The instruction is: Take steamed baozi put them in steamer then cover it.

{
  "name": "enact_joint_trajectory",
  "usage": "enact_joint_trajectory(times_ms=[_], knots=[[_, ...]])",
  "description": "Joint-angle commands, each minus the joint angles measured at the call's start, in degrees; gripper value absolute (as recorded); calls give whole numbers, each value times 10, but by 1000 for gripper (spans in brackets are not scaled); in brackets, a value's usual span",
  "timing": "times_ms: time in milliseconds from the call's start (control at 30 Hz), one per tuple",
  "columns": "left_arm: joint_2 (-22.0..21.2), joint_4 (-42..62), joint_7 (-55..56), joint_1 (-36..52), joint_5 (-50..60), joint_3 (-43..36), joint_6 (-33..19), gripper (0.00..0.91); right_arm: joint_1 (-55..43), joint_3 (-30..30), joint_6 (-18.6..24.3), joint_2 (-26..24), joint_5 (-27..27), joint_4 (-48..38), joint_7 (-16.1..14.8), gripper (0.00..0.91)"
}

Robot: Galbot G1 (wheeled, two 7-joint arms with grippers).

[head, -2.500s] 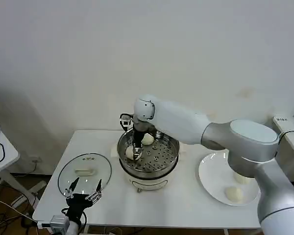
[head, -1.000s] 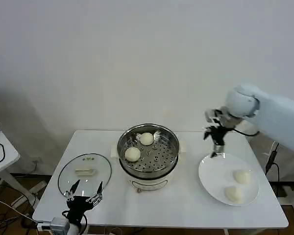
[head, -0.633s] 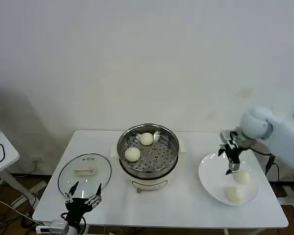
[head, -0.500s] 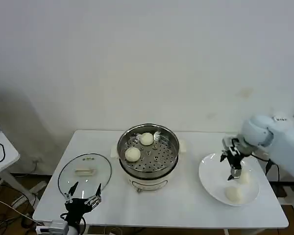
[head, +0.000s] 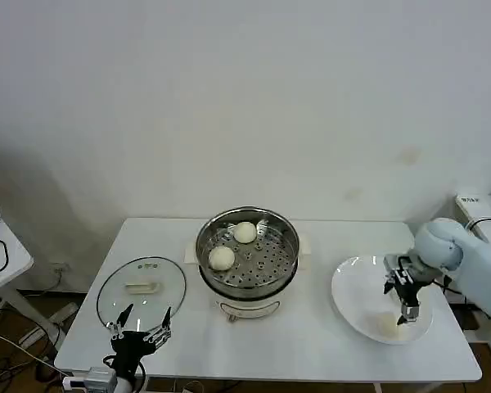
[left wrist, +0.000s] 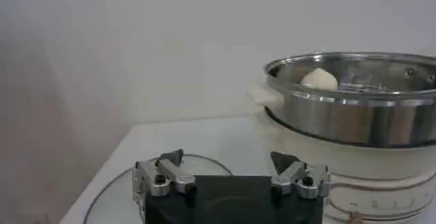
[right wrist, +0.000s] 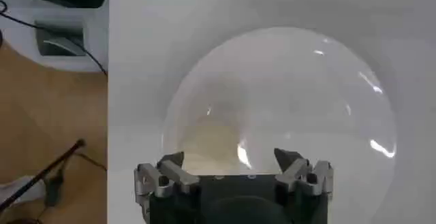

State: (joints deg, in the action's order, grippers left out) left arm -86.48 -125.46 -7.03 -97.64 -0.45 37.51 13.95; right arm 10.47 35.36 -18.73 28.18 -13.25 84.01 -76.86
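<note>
The baozi in the steamer (head: 222, 259) sit apart from each other on the tray with holes, so the cream-white baozi (head: 388, 325) should stay in place when I put it there.
The steamer (head: 247, 270) stands mid-table with two steamed baozi (head: 245, 232) (head: 221, 258) on its perforated tray. The cover (head: 141, 282) lies flat on the table to the steamer's left. On the white plate (head: 356, 286) at the right, my right gripper (head: 407, 309) hangs open, low over a third baozi (head: 389, 326). In the right wrist view that baozi (right wrist: 208, 142) lies just beyond the spread fingers (right wrist: 170, 161). My left gripper (head: 139, 332) waits open at the front table edge by the cover; its wrist view shows the steamer (left wrist: 354, 113) and one baozi (left wrist: 319, 79).
The table's front edge lies close below the plate and the cover. A side table (head: 0, 254) with cables stands at the far left. Floor with a cable (right wrist: 48, 171) shows beside the table in the right wrist view.
My right gripper has left the steamer, swung right and come down over the plate, lowest now above the front baozi. The left arm has stayed put.
</note>
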Motion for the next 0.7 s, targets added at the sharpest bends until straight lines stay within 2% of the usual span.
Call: enact_joint_trajectory(times_ms=[33, 467, 700], knots=[[-3, 4, 0, -1, 1, -4, 0, 907, 33, -20, 4, -3, -14, -6, -2, 907], [2, 12, -2, 4, 0, -6, -1, 907, 46, -16, 10, 8, -25, -30, 5, 907], [1, 19, -3, 9, -1, -7, -1, 907, 30, 6, 10, 21, -22, -45, 12, 907]])
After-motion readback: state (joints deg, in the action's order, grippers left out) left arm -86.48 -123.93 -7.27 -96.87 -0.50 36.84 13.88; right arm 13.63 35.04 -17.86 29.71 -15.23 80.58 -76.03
